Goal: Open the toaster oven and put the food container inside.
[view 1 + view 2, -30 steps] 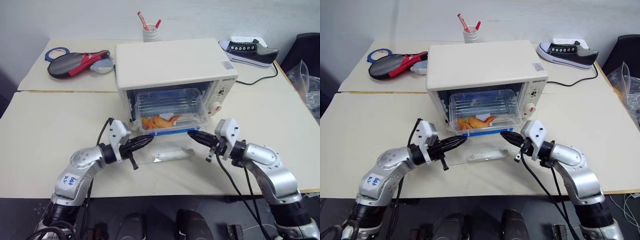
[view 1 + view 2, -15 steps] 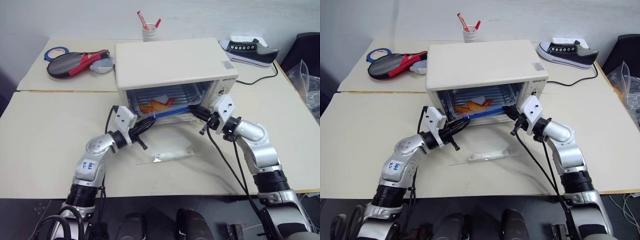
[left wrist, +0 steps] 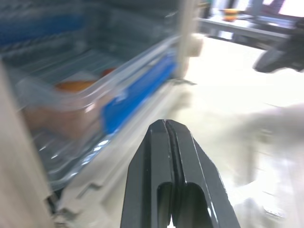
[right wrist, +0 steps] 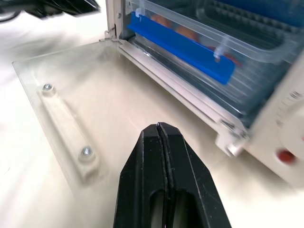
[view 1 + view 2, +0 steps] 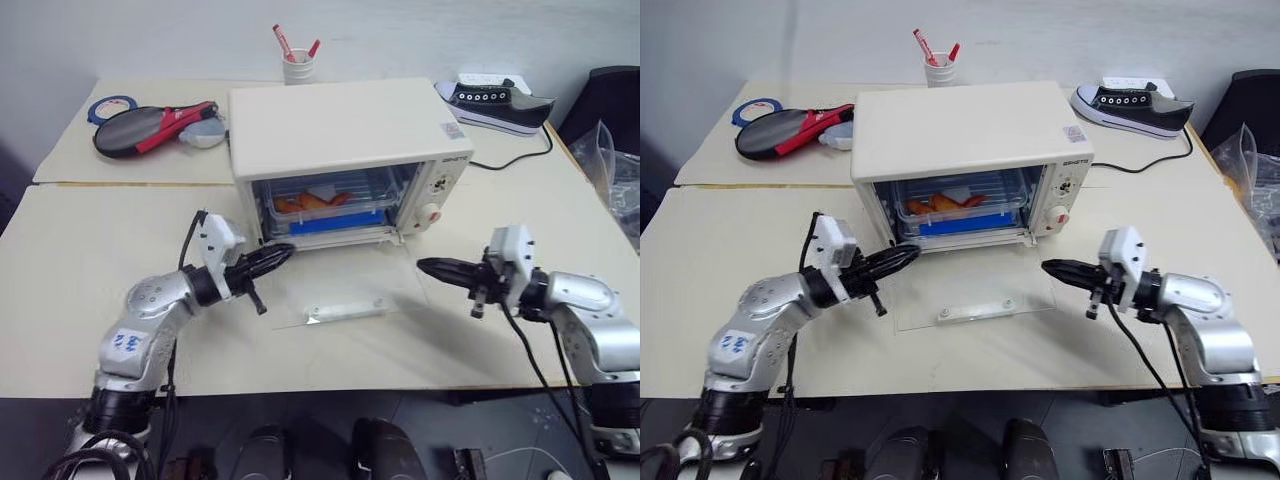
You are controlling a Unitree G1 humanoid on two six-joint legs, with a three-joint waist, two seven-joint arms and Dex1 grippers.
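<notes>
The food container is inside and the glass door lying open [image 5: 355,278] is below my right gripper, which should back away and reach under the door's near corner [image 5: 426,304].
The cream-white toaster oven [image 5: 345,125] stands mid-table with its glass door [image 5: 335,290] folded flat on the table in front. Inside it, on the rack, sits the clear food container [image 5: 325,208] with a blue clip and orange fried pieces, also seen as the food container [image 4: 190,45] in the right wrist view. My left gripper [image 5: 282,255] is shut and empty, hovering just left of the oven's opening. My right gripper [image 5: 428,267] is shut and empty, off the door's right edge, pointing left.
A red-and-black paddle [image 5: 150,122], a tape roll [image 5: 110,103] and a white cup of pens [image 5: 297,62] lie behind the oven at left. A black sneaker [image 5: 495,100] and a power cord [image 5: 520,158] are at back right. A plastic bag [image 5: 620,170] hangs at the far right.
Both grippers have drawn back from the oven mouth, the left one to the left and the right one to the right. The container now sits deeper inside the oven.
</notes>
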